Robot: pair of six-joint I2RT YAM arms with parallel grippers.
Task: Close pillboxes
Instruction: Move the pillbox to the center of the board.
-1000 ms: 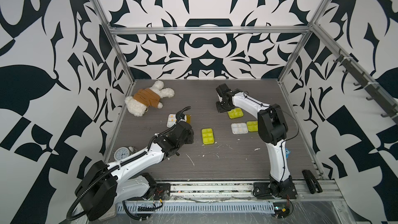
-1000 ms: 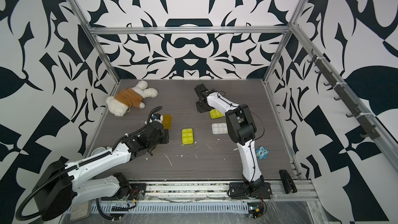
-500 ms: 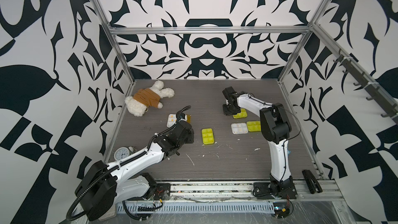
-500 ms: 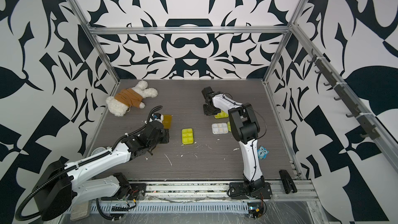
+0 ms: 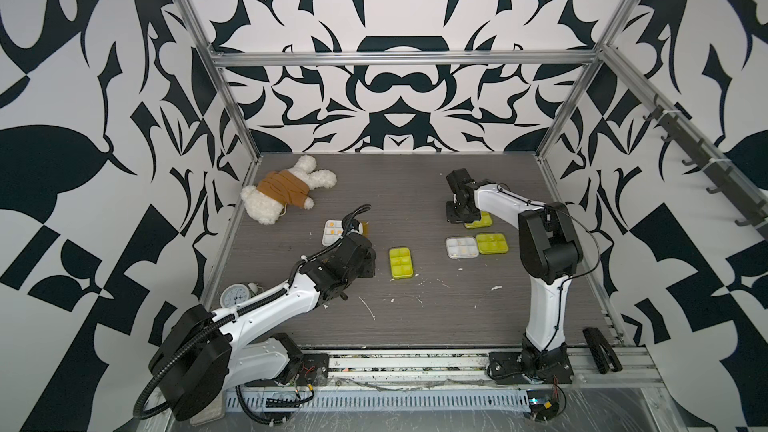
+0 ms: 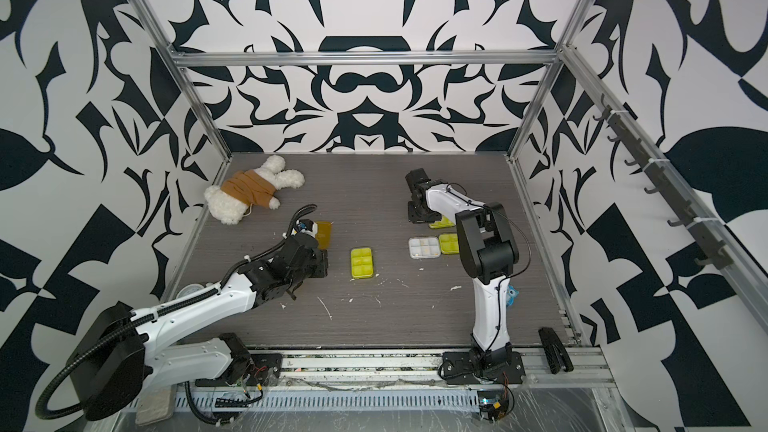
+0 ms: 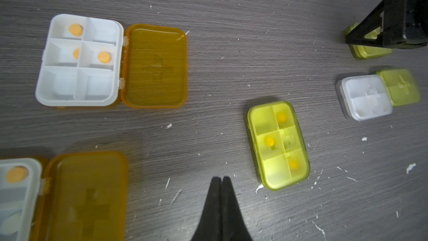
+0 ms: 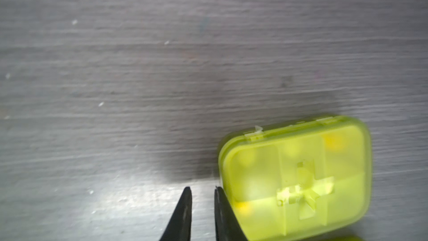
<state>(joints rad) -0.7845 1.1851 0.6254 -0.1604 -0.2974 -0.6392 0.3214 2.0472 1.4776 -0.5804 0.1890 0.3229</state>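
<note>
I should first use my right gripper to move the closed yellow-green pillbox [image 5: 400, 263] beside the closed clear-lidded pillbox [image 5: 461, 247], because the yellow-green one lies in the middle of the floor near the open amber pillboxes.
In the left wrist view two amber pillboxes lie open, one [image 7: 111, 63] further off and one [image 7: 64, 195] close by, orange pills in their white trays. A yellow-green pillbox [image 7: 278, 144] lies closed mid-floor. My left gripper [image 7: 221, 177] is shut and empty above the bare floor between them. To the right sit a white pillbox [image 5: 461, 247], open with its yellow-green lid folded out beside it, and a yellow-green one, closed. My right gripper [image 8: 202, 188] stands narrowly open with nothing between the jaws, one finger against the side of the far closed yellow-green pillbox [image 8: 294, 179].
A plush bear [image 5: 286, 193] lies at the back left. A round clock [image 5: 235, 296] sits by the left wall. A small blue owl [image 6: 512, 296] shows behind the right arm. White crumbs are scattered over the grey floor [image 5: 415, 317].
My right gripper has moved to the right along the floor, staying beside the far yellow-green pillbox. The left arm has not moved.
</note>
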